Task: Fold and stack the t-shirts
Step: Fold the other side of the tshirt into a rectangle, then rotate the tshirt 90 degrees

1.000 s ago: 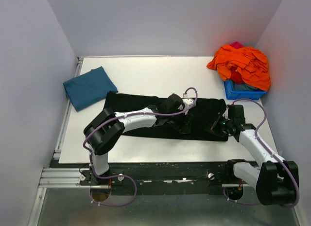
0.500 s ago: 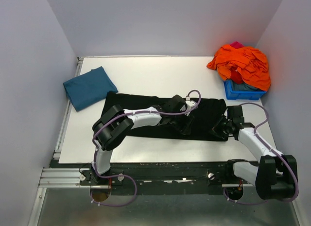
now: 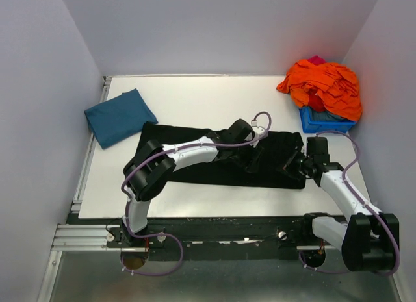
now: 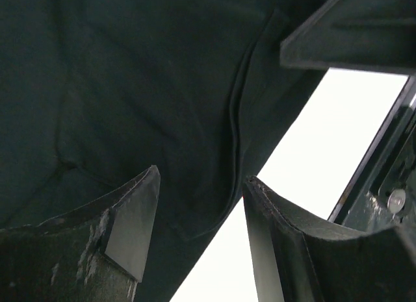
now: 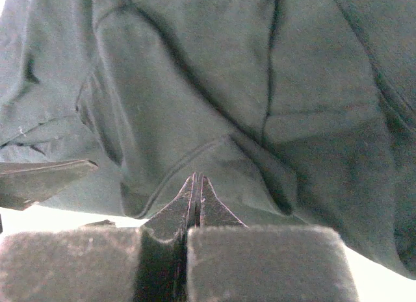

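Note:
The black t-shirt is in a long limp strip (image 3: 211, 174), so its end (image 3: 149, 132) by the teal-blue t-shirt will drag behind and bend when I turn the black t-shirt.
The black t-shirt (image 3: 162, 134) lies as a long folded strip across the table's near half; no floral print shows. The teal-blue t-shirt (image 3: 120, 115) lies folded at the far left. My left gripper (image 3: 255, 158) is low over the black shirt's right part. In the left wrist view it (image 4: 201, 178) is open, straddling the shirt's (image 4: 130, 88) hemmed edge next to bare table. My right gripper (image 3: 290, 164) is at the shirt's right end. In the right wrist view it (image 5: 197, 177) is shut, its tips against the wrinkled cloth (image 5: 227, 68), with no fold seen between them.
A pile of orange and red clothes (image 3: 325, 84) sits on a small blue bin (image 3: 318, 125) at the back right corner. The white table (image 3: 208, 100) is walled on the left, back and right. A black frame rail (image 4: 390, 185) runs along its near edge.
My left gripper has slid to the right and a little farther along the black shirt. My right gripper has moved slightly up the shirt's right end. The shirts lie as before.

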`<state>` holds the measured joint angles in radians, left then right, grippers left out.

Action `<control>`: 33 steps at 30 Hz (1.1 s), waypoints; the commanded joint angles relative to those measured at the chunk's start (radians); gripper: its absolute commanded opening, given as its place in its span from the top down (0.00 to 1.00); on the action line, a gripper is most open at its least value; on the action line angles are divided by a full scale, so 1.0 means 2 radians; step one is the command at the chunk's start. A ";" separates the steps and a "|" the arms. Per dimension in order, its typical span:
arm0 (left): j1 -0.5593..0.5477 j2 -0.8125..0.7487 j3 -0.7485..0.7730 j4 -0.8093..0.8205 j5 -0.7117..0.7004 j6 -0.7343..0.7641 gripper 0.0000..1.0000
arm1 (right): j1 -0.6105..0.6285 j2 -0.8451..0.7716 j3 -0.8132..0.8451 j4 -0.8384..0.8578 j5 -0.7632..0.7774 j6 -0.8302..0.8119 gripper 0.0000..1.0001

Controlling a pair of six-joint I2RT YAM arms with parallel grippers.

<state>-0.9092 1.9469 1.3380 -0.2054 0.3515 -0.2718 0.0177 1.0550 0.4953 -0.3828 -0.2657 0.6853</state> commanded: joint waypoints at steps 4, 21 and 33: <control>0.025 0.013 0.056 -0.015 -0.065 -0.069 0.34 | -0.002 0.078 0.055 0.049 -0.011 -0.004 0.99; 0.047 0.025 0.074 -0.043 -0.095 -0.094 0.32 | -0.021 0.043 0.038 0.013 0.114 0.035 0.99; 0.132 -0.103 0.019 -0.061 -0.167 -0.102 0.66 | -0.020 0.130 0.148 0.012 0.101 0.026 0.99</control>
<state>-0.7635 1.8275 1.4673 -0.3126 0.1184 -0.4656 -0.0200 1.2205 0.7334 -0.3500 -0.0910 0.7403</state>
